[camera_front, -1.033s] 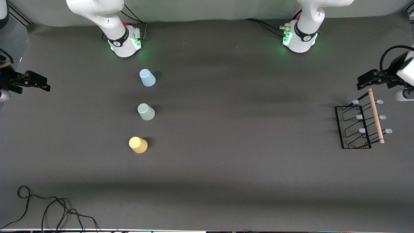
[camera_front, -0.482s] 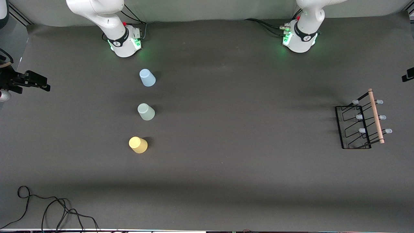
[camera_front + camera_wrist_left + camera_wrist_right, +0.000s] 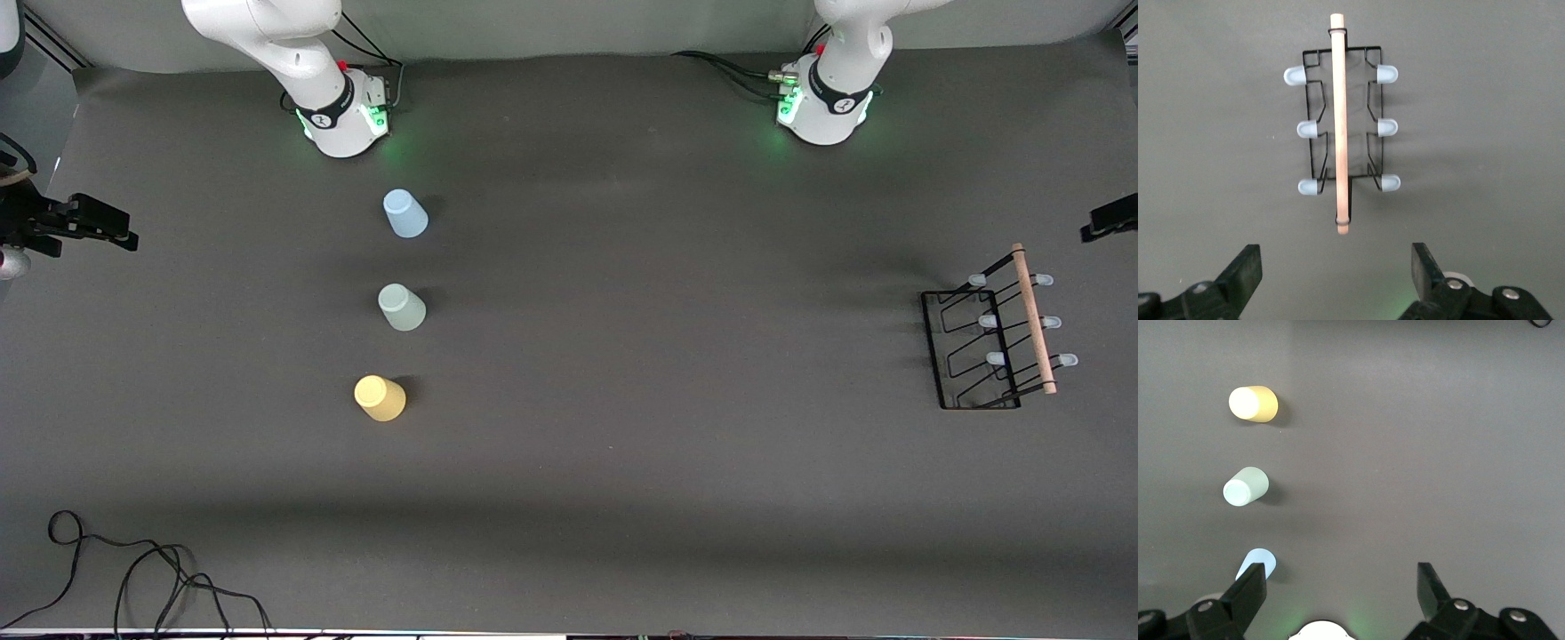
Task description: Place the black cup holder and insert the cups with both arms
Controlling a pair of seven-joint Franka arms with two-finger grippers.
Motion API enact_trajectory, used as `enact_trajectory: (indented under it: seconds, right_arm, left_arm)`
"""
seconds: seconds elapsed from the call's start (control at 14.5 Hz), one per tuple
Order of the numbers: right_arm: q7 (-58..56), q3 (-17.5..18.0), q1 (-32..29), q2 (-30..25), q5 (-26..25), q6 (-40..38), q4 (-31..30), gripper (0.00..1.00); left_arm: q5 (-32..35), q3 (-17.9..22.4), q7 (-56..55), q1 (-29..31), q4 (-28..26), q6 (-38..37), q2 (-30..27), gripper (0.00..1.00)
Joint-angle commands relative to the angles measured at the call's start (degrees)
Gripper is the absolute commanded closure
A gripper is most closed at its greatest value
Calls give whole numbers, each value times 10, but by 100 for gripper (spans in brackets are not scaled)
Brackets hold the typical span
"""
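Note:
I expect the whole black cup holder (image 3: 987,341) to come along in one piece when I carry it, because black uprights hold both ends of the wooden handle (image 3: 1049,383).
The black cup holder (image 3: 969,342) stands toward the left arm's end of the table, its wooden handle (image 3: 1033,320) on top and pale-tipped pegs (image 3: 1386,73) along both sides. The light blue cup (image 3: 405,214), pale green cup (image 3: 402,308) and yellow cup (image 3: 380,397) stand narrow end up in a row toward the right arm's end, yellow nearest the front camera. My left gripper (image 3: 1335,273) hangs open over the table edge by the holder, touching nothing. My right gripper (image 3: 1341,590) waits open over the table's edge at the right arm's end, well away from the blue cup (image 3: 1257,563).
A loose black cable (image 3: 133,569) lies at the front corner toward the right arm's end. The two arm bases (image 3: 342,116) glow green along the table edge farthest from the front camera. Bare dark mat (image 3: 667,356) spans the stretch between cups and holder.
My left gripper has drawn away from the holder's handle end toward the table edge, nearly leaving the front view, then edged back a little. The right arm, cups and holder have not moved.

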Motion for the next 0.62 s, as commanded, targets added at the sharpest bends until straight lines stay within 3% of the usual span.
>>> enact_trajectory:
  seconds: [0.0, 0.21, 0.55]
  right_arm:
    - [12, 2, -2, -11, -2, -4, -6, 0]
    - [12, 2, -2, -11, -2, -4, -6, 0]
    - [13, 2, -1, -12, -3, -4, -7, 0]
  left_arm:
    - [12, 0, 1, -6, -77, 79, -15, 0]
    - [12, 0, 2, -6, -117, 135, -1, 0]
    - [12, 0, 4, -6, -117, 178, 50, 0]
